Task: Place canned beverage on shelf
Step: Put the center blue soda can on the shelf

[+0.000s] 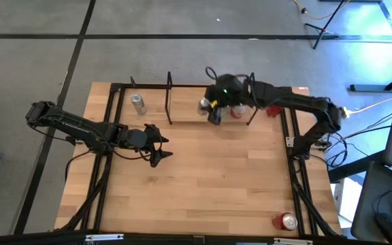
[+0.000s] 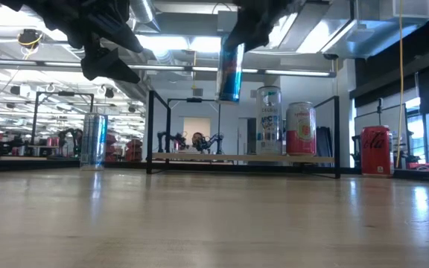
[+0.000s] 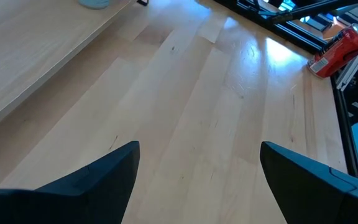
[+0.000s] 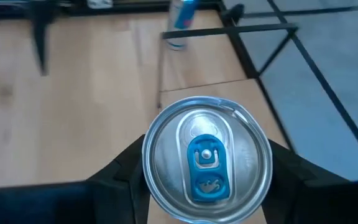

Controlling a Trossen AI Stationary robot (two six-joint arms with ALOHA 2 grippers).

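My right gripper keeps moving the blue can (image 2: 230, 74) down until its bottom rests on the free plank (image 2: 232, 157) beside the white can, because the blue can hangs almost upright over that plank.
A slim blue canned beverage (image 2: 231, 73) hangs above the shelf (image 2: 244, 158), with my right gripper (image 1: 216, 112) shut on it. Its silver top with a blue tab (image 4: 207, 158) fills the right wrist view. The shelf stands at the table's far middle, and a white can (image 2: 269, 120) and a red-and-white can (image 2: 300, 128) stand on the right part of its plank. My left gripper (image 1: 158, 144) waits open over the table's left middle, its fingers (image 3: 104, 180) spread over bare wood. My right gripper pinches the can between its two fingers, one on each side of the wall just under the top rim (image 4: 149, 163). The fingers (image 4: 120, 180) come slanting down from the table's right. The can hangs nearly upright, top up, its bottom (image 2: 229, 97) clear of the plank.
A silver-blue can (image 2: 94, 139) stands on the table left of the shelf and a red can (image 2: 376, 150) stands right of it. Another red can (image 1: 288, 221) stands at the near right corner. The shelf's black wire end frames (image 1: 169, 99) rise at both ends.
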